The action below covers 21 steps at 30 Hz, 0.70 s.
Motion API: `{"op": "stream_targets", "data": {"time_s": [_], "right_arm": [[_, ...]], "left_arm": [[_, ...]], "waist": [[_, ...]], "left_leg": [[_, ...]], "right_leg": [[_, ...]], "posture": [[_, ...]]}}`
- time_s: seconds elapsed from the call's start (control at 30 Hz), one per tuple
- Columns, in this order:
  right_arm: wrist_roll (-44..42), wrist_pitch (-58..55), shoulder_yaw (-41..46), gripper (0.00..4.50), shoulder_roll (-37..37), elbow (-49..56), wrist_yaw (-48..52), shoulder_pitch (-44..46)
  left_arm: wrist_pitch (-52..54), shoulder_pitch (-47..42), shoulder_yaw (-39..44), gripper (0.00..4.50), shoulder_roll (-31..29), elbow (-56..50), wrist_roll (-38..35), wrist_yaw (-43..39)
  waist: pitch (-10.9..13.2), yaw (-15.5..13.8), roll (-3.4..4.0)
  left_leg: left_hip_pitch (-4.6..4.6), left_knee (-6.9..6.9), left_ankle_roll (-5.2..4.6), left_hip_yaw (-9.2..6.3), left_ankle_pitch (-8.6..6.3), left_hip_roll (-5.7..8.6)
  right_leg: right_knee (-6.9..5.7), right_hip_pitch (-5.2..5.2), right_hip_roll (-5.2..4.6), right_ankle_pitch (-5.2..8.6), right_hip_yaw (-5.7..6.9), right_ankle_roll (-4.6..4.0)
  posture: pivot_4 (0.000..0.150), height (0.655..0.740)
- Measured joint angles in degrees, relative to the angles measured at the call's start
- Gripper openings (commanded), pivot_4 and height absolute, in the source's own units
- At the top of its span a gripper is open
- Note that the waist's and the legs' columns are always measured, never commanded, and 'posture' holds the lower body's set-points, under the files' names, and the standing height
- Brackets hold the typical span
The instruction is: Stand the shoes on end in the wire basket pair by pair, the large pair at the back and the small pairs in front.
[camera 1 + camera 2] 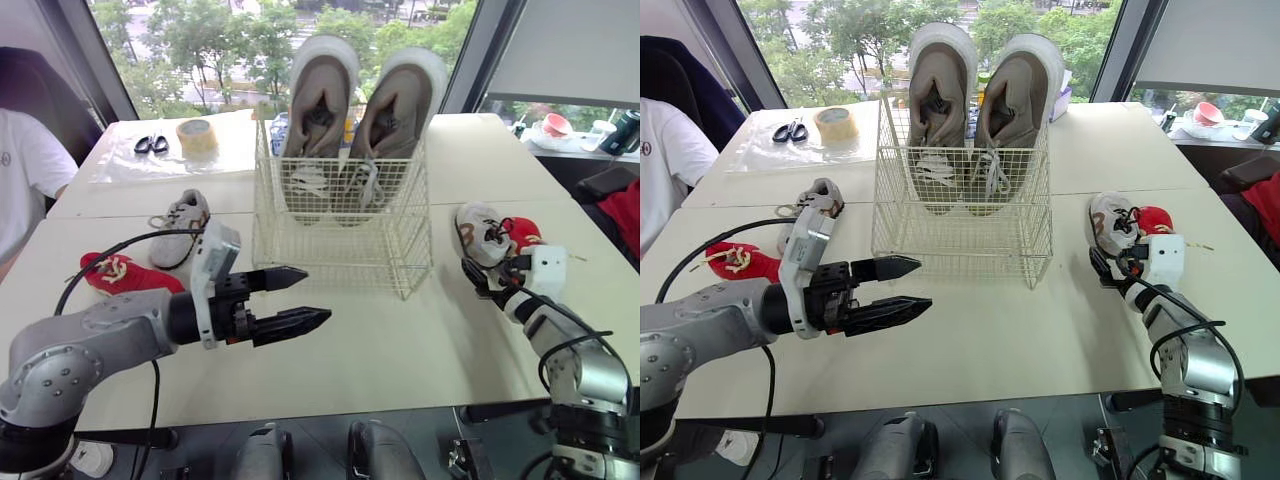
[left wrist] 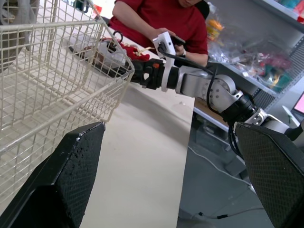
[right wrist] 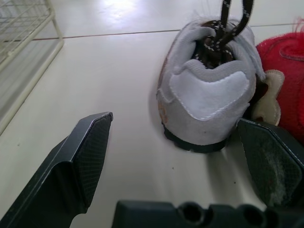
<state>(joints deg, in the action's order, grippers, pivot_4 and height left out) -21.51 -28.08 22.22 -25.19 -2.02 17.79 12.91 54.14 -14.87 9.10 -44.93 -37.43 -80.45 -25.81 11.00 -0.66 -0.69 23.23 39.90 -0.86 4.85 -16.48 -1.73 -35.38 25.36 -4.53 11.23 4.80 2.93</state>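
Observation:
The dark lace (image 3: 233, 24) curves up from the small grey shoe's opening (image 3: 212, 53), so the lace's loop should keep sticking out when the robot lifts and turns the shoe.
A white wire basket (image 1: 340, 235) stands mid-table with two large grey-brown shoes (image 1: 322, 100) (image 1: 402, 100) on end at its back, soles outward. On the left lie a small grey shoe (image 1: 180, 228) and a small red shoe (image 1: 125, 273). My left gripper (image 1: 300, 298) hangs open over the table in front of the basket's left corner, holding nothing. On the right lie another small grey shoe (image 3: 209, 99) and a red shoe (image 3: 282, 66) side by side. My right gripper (image 1: 476, 272) is open just behind the grey shoe's heel, its fingers (image 3: 90, 152) wide apart and not touching it.
Scissors (image 1: 152, 144) and a tape roll (image 1: 197, 138) lie at the far left of the table. A person in white (image 1: 25, 170) sits at the left, and a person in red (image 2: 161, 19) sits past the right end. Cups (image 1: 556, 125) stand far right.

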Motion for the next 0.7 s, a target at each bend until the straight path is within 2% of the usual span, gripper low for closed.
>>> {"op": "stream_targets", "data": {"time_s": [0.47, 0.63, 0.7], "right_arm": [[0.73, 12.82, 0.74, 4.47, 1.72, -25.25, -1.4, 14.71], [3.31, 18.88, -0.29, 2.21, 2.23, -33.01, -2.46, 17.8], [3.99, 20.19, -1.03, 1.58, 2.17, -33.26, -2.17, 18.15]], "left_arm": [[-0.79, -0.22, 0.0, 4.5, -1.19, -0.01, 0.7, -0.09], [-0.81, 0.07, 0.13, 4.5, -2.25, -0.06, 0.72, -0.25], [-0.84, 0.21, 0.25, 4.5, -2.38, -0.06, 0.71, -0.48]], "waist": [[0.01, 0.47, 0.01], [0.01, 1.14, 0.01], [0.0, 1.4, 0.0]], "left_leg": [[0.0, 0.0, 0.0, 0.0, 0.0, 0.0], [0.01, -0.01, 0.0, 0.0, 0.01, -0.01], [-0.01, -0.01, 0.0, 0.0, 0.01, -0.01]], "right_leg": [[0.01, 0.0, 0.02, -0.02, 0.0, -0.02], [0.02, -0.01, 0.01, -0.03, 0.0, 0.0], [0.01, -0.02, 0.01, -0.03, 0.0, 0.0]], "posture": [[0.15, 0.74], [0.15, 0.74], [0.15, 0.74]]}}
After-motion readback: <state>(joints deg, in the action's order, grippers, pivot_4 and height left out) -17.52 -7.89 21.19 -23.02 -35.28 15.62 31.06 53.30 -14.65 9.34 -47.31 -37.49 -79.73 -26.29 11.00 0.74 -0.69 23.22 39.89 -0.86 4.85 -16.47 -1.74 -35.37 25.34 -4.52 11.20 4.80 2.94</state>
